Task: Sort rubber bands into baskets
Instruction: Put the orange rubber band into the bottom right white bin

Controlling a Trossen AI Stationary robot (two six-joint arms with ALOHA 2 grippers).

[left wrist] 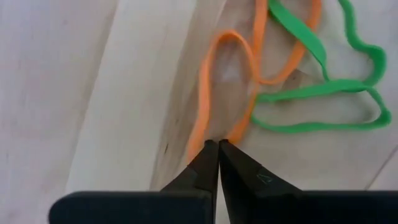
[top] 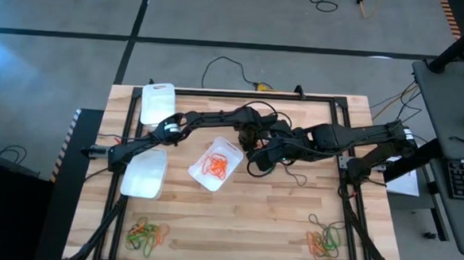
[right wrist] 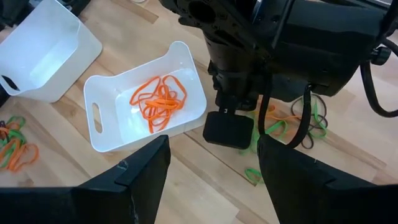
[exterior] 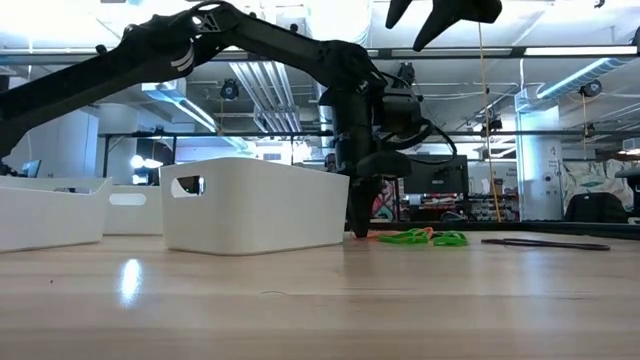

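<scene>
My left gripper's fingers are shut with both parts of the orange band (left wrist: pixel 198 132) outside them, so I should move back, open, and put the fingers on either side of the band's loop (left wrist: pixel 239 128) before I close and lift.
An orange rubber band (left wrist: pixel 208 81) lies on the wooden table, overlapped by a green rubber band (left wrist: pixel 323 93). My left gripper (left wrist: pixel 217 144) points straight down at mid-table (top: pixel 257 158), just right of the middle basket (top: pixel 214 162), and is shut just above the orange band, holding nothing. That basket holds several orange bands (right wrist: pixel 160 102). Two other white baskets (top: pixel 158 102) (top: pixel 144 173) stand to the left. My right gripper (right wrist: pixel 214 180) hangs open high above the left gripper (exterior: pixel 440 15), touching nothing. My left gripper is above the orange band at one end of its loop (left wrist: pixel 214 138), its two fingertips together. The fingers come from above, pointing down. The rest of the loop lies slack on the table, reaching away from the fingers beside the green band.
Mixed piles of orange, green and dark bands lie at the near left (top: pixel 147 233) and near right (top: pixel 326 240) of the table. More green and orange bands (exterior: pixel 420 238) and a dark band (exterior: pixel 545 243) lie beside the left gripper. A black frame rims the table.
</scene>
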